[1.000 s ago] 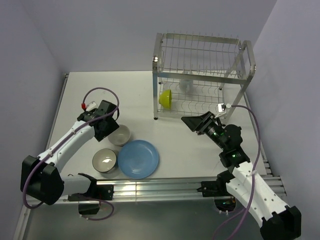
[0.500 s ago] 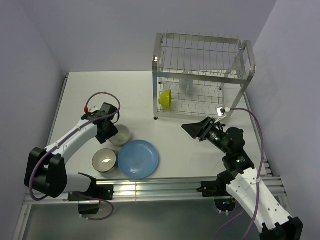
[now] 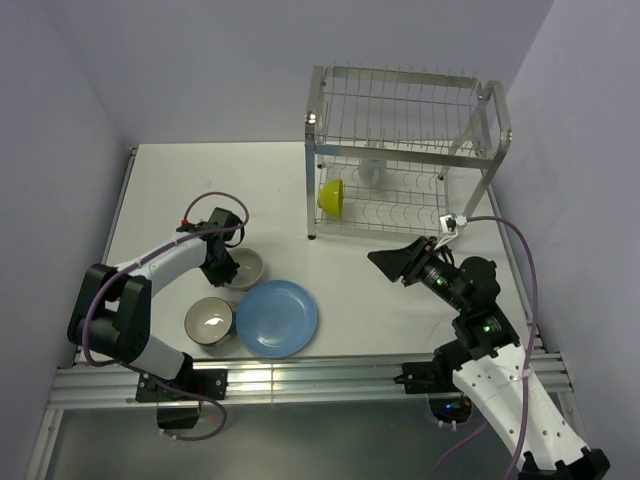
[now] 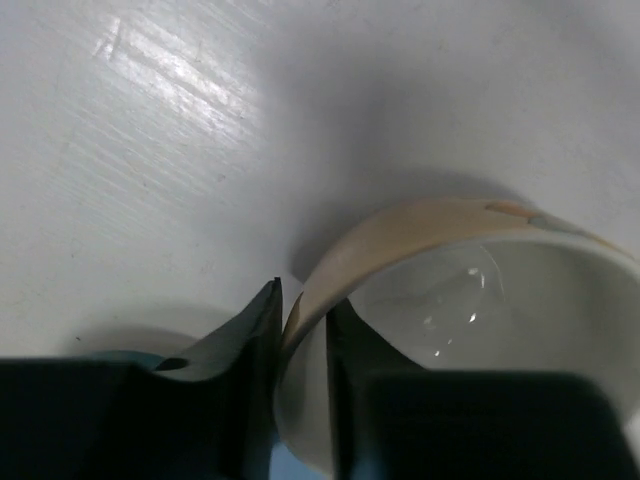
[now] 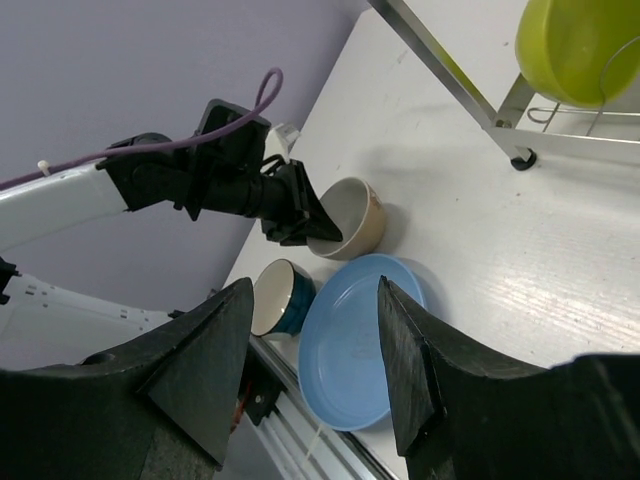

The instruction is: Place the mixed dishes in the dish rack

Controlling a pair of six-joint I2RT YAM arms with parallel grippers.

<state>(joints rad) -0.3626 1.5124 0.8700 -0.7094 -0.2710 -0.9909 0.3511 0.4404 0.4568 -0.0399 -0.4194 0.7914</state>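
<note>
I hold the cream bowl in my left gripper [image 3: 246,270] far from the dish rack, so next my right gripper grasps the bowl's free rim [image 3: 262,265] above the blue plate.
The cream bowl [image 3: 246,268] [image 4: 430,228] stands on the table left of centre. My left gripper [image 3: 224,267] [image 4: 303,302] is shut on its near rim, one finger outside the wall and one inside. The right wrist view shows the same grip on the cream bowl [image 5: 358,214]. The blue plate [image 3: 277,317] [image 5: 355,345] and the dark bowl with a white inside [image 3: 209,320] [image 5: 281,297] lie by the front edge. The dish rack [image 3: 497,122] holds the lime-green bowl [image 3: 331,196] [image 5: 575,45] and the pale mug [image 3: 371,172] on its lower shelf. My right gripper [image 3: 388,259] [image 5: 315,290] hangs open and empty in front of the rack.
The white table [image 3: 180,180] is bounded by grey walls at the left and back. A metal rail [image 3: 300,375] runs along the near edge. The rack's upper shelf holds nothing. The rack's leg [image 5: 519,157] stands near the right arm.
My left gripper has come down over the cream bowl's rim and closed on it. The right arm has drifted slightly to the right, its jaws unchanged.
</note>
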